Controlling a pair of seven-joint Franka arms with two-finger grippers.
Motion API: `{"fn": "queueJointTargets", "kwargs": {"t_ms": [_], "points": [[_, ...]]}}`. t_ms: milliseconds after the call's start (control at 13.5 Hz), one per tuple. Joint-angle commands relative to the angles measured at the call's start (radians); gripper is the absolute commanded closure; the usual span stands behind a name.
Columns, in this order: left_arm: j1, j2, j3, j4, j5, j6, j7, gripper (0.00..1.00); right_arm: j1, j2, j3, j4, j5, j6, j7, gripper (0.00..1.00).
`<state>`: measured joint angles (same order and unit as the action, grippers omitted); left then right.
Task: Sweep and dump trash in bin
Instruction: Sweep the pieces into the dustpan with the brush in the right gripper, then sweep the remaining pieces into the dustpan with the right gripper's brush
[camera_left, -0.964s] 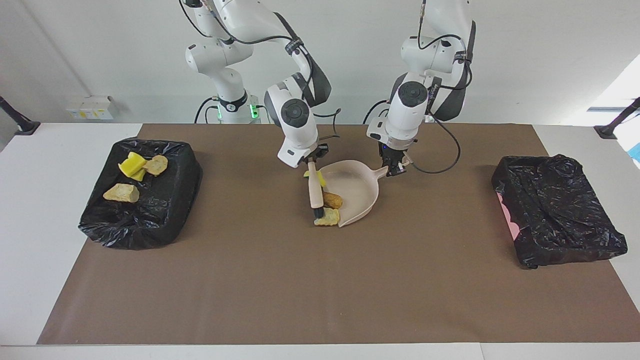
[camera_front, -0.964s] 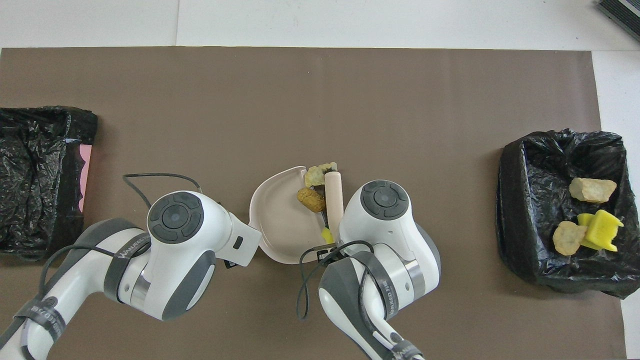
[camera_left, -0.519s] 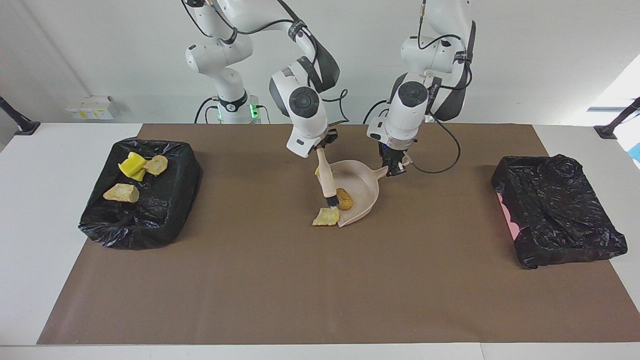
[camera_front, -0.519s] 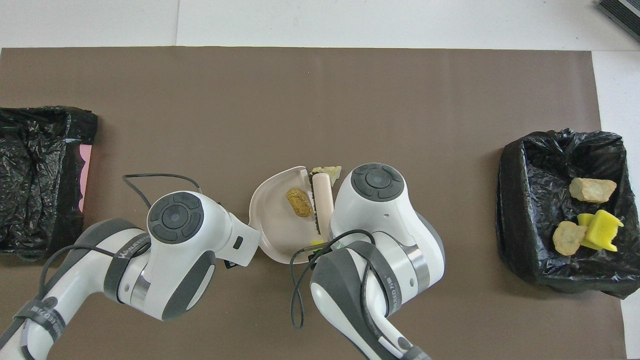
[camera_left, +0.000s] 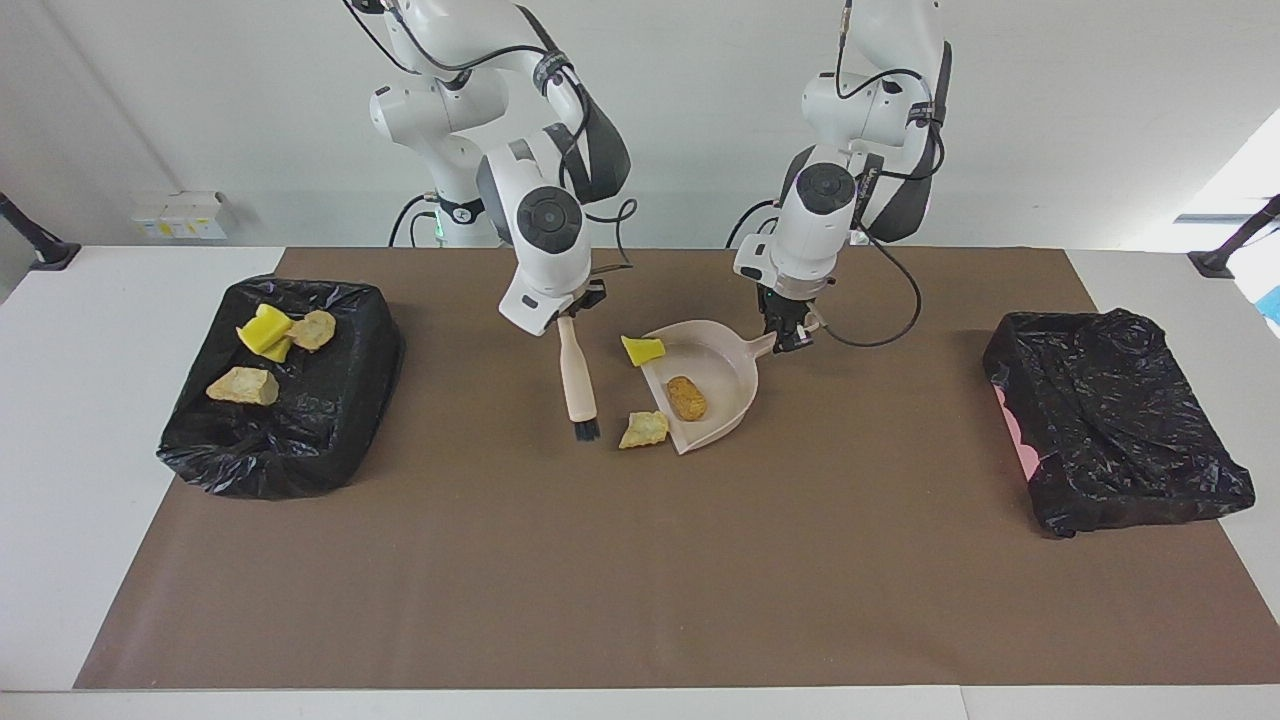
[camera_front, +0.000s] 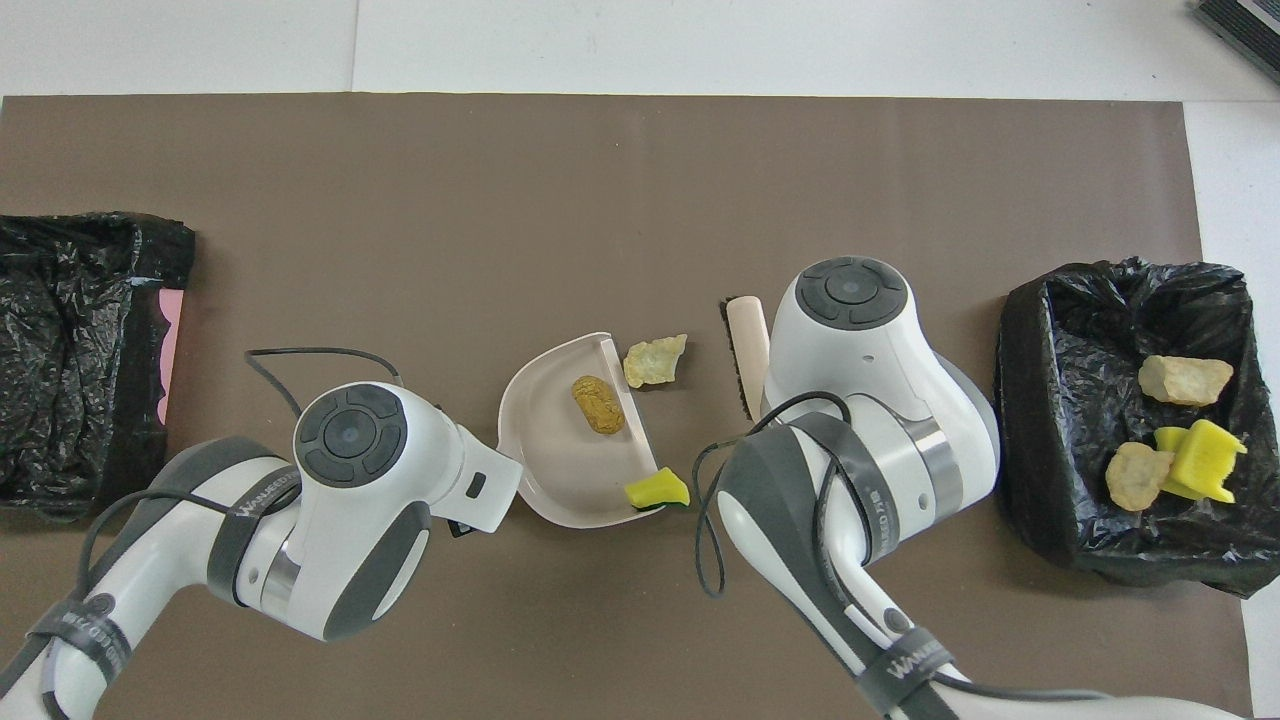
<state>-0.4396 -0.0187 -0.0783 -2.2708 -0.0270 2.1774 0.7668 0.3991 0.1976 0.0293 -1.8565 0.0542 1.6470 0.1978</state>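
The beige lump (camera_front: 655, 360) is outside the dustpan's edge, and the yellow sponge hangs over it. My right gripper should sweep both inside (camera_front: 609, 458) before I lift the dustpan.
My right gripper (camera_left: 568, 312) is shut on the handle of the beige brush (camera_left: 577, 378) (camera_front: 745, 340). Its black bristles point down at the mat, beside the dustpan toward the right arm's end. My left gripper (camera_left: 790, 338) is shut on the handle of the beige dustpan (camera_left: 725, 370) (camera_front: 555, 460). An orange-brown lump (camera_left: 686, 397) (camera_front: 597, 404) lies in the pan. A beige lump (camera_left: 643, 429) (camera_front: 655, 360) lies on the mat at the pan's lip. A yellow sponge (camera_left: 642, 349) (camera_front: 658, 491) rests at the pan's open edge nearer the robots. The overhead view hides both grippers under their arms.
The black-bagged bin (camera_left: 330, 420) (camera_front: 1030, 400) at the right arm's end holds a yellow sponge (camera_left: 265, 330) and two beige lumps (camera_left: 243, 385). A second black-bagged bin (camera_left: 1110, 420) (camera_front: 70, 350) sits at the left arm's end. A brown mat (camera_left: 600, 580) covers the table.
The right arm pushed the orange-brown lump deeper into the pan, then swung the brush out toward its own end. The beige lump stayed at the lip. The left arm held still.
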Motion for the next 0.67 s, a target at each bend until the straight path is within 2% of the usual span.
{"fn": "queueJointTargets", "kwargs": {"t_ms": [0,148,297,445,593], "points": [[-0.007,-0.029,0.011,-0.041,-0.001,0.018,-0.017,1.0,-0.006,0.133,0.011,0.144,-0.057,-0.041,-0.02,1.0],[-0.005,-0.029,0.011,-0.041,-0.001,0.018,-0.017,1.0,0.012,0.198,0.012,0.194,-0.059,-0.027,-0.028,1.0],[-0.005,-0.029,0.011,-0.041,-0.001,0.018,-0.021,1.0,0.044,0.229,0.023,0.195,-0.045,-0.01,-0.029,1.0],[-0.005,-0.03,0.011,-0.041,-0.002,0.018,-0.034,1.0,0.102,0.218,0.024,0.168,-0.033,-0.021,-0.041,1.0],[-0.004,-0.03,0.011,-0.041,-0.002,0.018,-0.034,1.0,0.125,0.183,0.06,0.108,0.021,-0.007,-0.113,1.0]]}}
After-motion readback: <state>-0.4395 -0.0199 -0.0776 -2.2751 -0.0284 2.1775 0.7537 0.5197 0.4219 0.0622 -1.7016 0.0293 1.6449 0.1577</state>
